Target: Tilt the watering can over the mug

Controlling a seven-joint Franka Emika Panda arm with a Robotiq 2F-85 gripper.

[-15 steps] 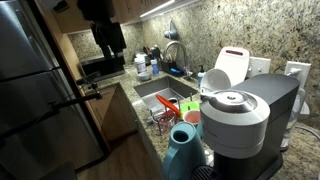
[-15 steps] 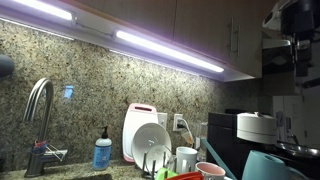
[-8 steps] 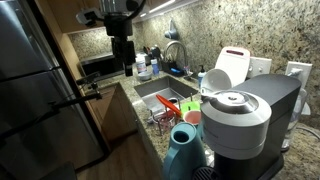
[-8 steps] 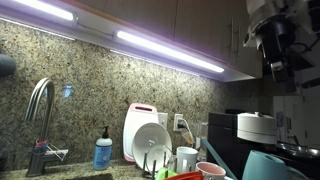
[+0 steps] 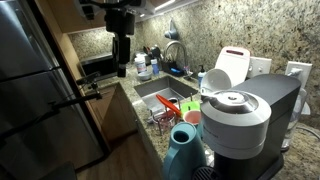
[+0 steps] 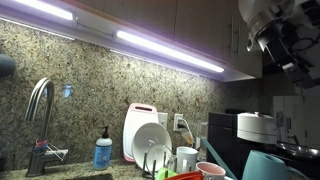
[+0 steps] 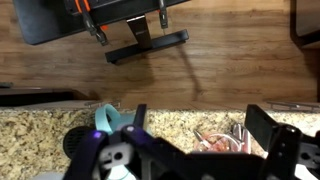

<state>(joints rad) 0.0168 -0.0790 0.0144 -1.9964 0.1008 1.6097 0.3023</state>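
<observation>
My gripper is pointing at the wooden floor (image 7: pixel 200 78) past the counter edge. Next, I swing it over the counter and bring it down toward the watering can's handle (image 7: pixel 103 117).
The teal-blue watering can (image 5: pixel 183 150) stands on the counter right in front of the grey-and-black coffee machine (image 5: pixel 240 120); its top also shows in an exterior view (image 6: pixel 270 166) and in the wrist view (image 7: pixel 108 118). A white mug (image 6: pixel 186 158) stands in the dish rack beside a cup (image 5: pixel 190 118) that is pink inside. My gripper (image 5: pixel 122 68) hangs high in the air, well above and away from the can, and also shows in an exterior view (image 6: pixel 283 58). In the wrist view its fingers (image 7: pixel 198 120) are spread apart and empty.
A dish rack (image 5: pixel 168 115) with plates and a white cutting board (image 6: pixel 143 130) sits by the sink (image 5: pixel 160 90). A faucet (image 6: pixel 38 110) and a soap bottle (image 6: pixel 102 152) stand at the granite wall. Upper cabinets hang close to the arm. Wooden floor lies beyond the counter edge (image 7: pixel 190 60).
The arm has come down a little and the gripper has turned and tilted while staying high. The can and mug have not moved.
</observation>
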